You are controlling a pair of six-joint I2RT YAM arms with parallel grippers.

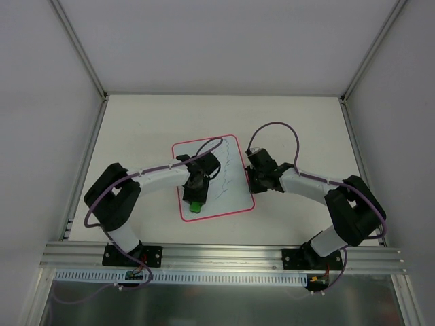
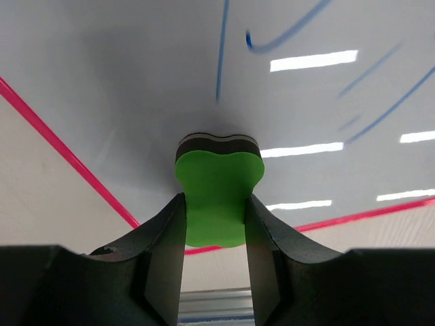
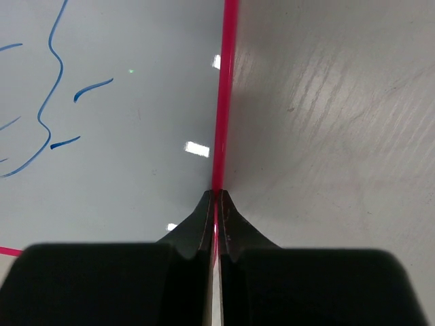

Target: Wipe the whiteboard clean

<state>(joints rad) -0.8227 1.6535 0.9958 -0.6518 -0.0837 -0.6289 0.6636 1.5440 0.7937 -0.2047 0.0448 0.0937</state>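
My left gripper has the green block at the board's near red rim while blue lines are still left farther in, so it should wipe back toward the board's far rim.
The whiteboard lies flat mid-table, white with a red-pink rim and blue pen lines. My left gripper is shut on a small green block with a black felt base, pressed on the board's near-left part. The left wrist view shows the block between my fingers, with blue lines beyond it. My right gripper is at the board's right edge. In the right wrist view its fingers are closed with the red rim running between them; blue lines lie left.
The cream table is enclosed by white walls and metal frame posts. An aluminium rail runs along the near edge where the arm bases are bolted. Purple cables loop above both arms.
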